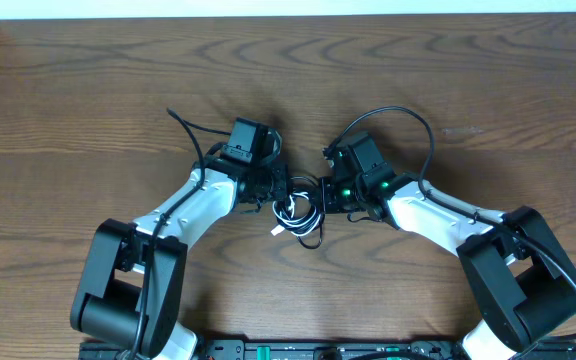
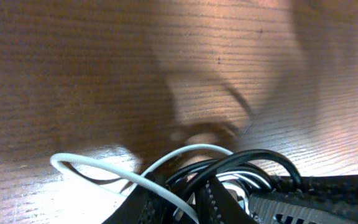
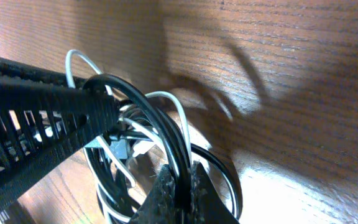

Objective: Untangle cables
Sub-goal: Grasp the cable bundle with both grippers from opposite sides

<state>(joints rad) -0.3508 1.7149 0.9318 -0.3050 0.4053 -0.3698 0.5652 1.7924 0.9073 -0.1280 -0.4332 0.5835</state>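
Note:
Pieces of the white and black cables (image 2: 180, 203) lie together between my left gripper's fingers, so my left gripper needs to close and pull the black cable's end out of the bundle (image 1: 299, 213).
A white cable (image 1: 286, 212) and a black cable (image 1: 313, 234) lie tangled in small loops on the wooden table, between my two grippers. My left gripper (image 1: 282, 198) is closing around the bundle. In the left wrist view its fingers (image 2: 188, 190) have the white cable (image 2: 98, 167) running between them, with black cable (image 2: 260, 155) strands alongside. My right gripper (image 1: 321, 197) is shut on the black cable. In the right wrist view its fingers (image 3: 182, 186) pinch a black loop (image 3: 138, 96), and white loops (image 3: 174, 104) lie behind it.
The thick black wires of the arms arch over the table on the left (image 1: 186, 128) and on the right (image 1: 413, 118). The wooden table (image 1: 118, 80) stretches to its far edge (image 1: 288, 14).

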